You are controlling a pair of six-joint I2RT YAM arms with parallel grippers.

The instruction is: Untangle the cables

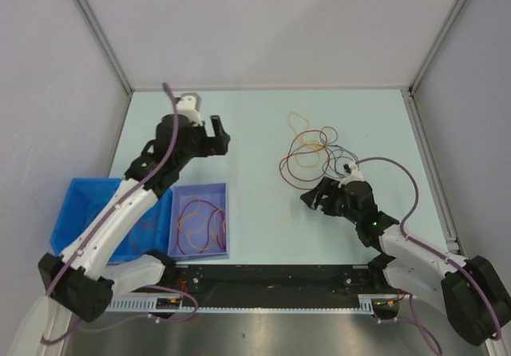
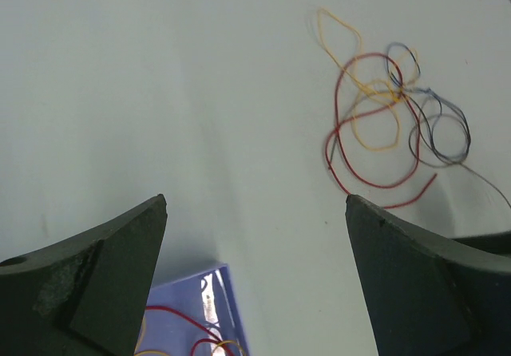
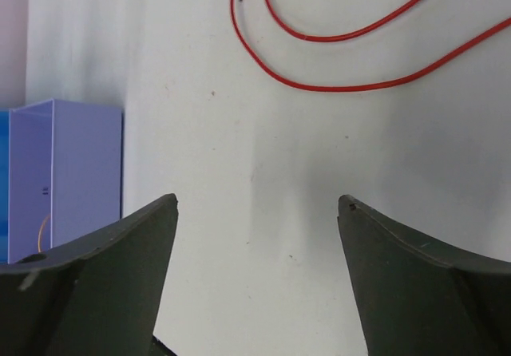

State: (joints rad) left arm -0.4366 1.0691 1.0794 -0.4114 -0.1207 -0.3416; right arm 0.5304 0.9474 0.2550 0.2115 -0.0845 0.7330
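Note:
The red cable's outer bend [image 1: 281, 166] sticks out of the tangle toward my open left gripper, so I should keep moving until the gripper's fingers are on both sides of that bend.
The cables [image 1: 310, 150] lie as a loose tangle of red, orange, yellow, blue and dark loops on the pale table, right of centre. My left gripper [image 1: 224, 136] hovers open to the left of the tangle, well apart from it. In the left wrist view the left gripper [image 2: 255, 204] holds nothing, and the cables [image 2: 383, 116] lie ahead at upper right. My right gripper [image 1: 311, 193] sits just below the tangle, open. In the right wrist view the right gripper [image 3: 257, 200] is empty over bare table, with red cable loops [image 3: 335, 89] beyond its tips.
A purple tray [image 1: 226, 220] near the front edge holds red and orange cable loops [image 1: 200, 224]. Its corner shows in the left wrist view as the purple tray [image 2: 192, 278] and in the right wrist view as the purple tray [image 3: 80, 172]. A blue bin [image 1: 88, 196] stands left of it.

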